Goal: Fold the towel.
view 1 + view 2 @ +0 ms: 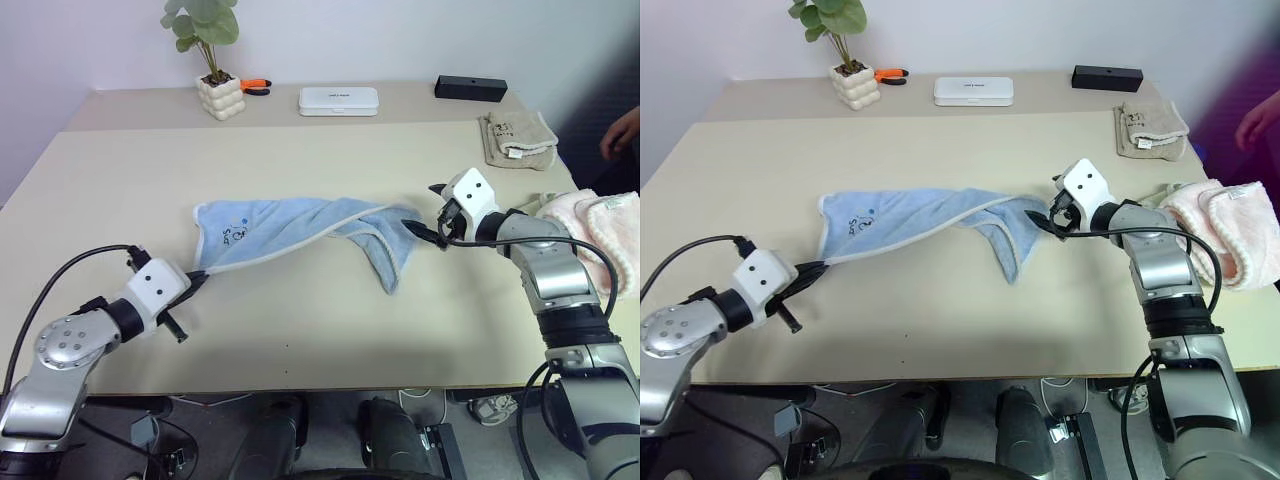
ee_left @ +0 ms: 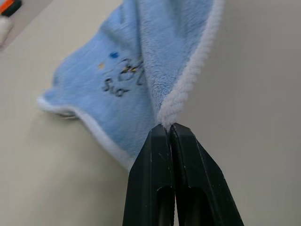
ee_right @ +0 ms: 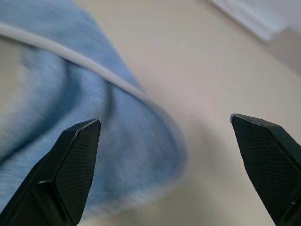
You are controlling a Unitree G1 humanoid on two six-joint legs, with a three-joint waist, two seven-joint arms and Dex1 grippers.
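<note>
The light blue towel's loose end (image 1: 382, 248) is twisted, so next my right gripper pinches the towel's corner there (image 1: 406, 213) and lifts the towel tight together with my left gripper before the fold.
The light blue towel (image 1: 300, 232) lies stretched and twisted across the middle of the table (image 1: 300, 330), its dark embroidered mark near the left end. My left gripper (image 1: 201, 278) is shut on the whitish hem at the towel's near-left corner; the left wrist view shows the black fingertips (image 2: 160, 141) pinched together on the hem of the towel (image 2: 141, 61). My right gripper (image 1: 430, 213) is open at the towel's right end. In the right wrist view its fingers (image 3: 70, 160) stand wide apart just over the towel's (image 3: 66, 94) edge, with nothing held.
A folded beige towel (image 1: 517, 135) lies at the back right and a pink fluffy towel (image 1: 600, 225) at the right edge. At the back stand a potted plant (image 1: 220, 97), an orange tool (image 1: 256, 85), a white case (image 1: 339, 100) and a black box (image 1: 470, 88). A person's hand (image 1: 622, 130) shows at far right.
</note>
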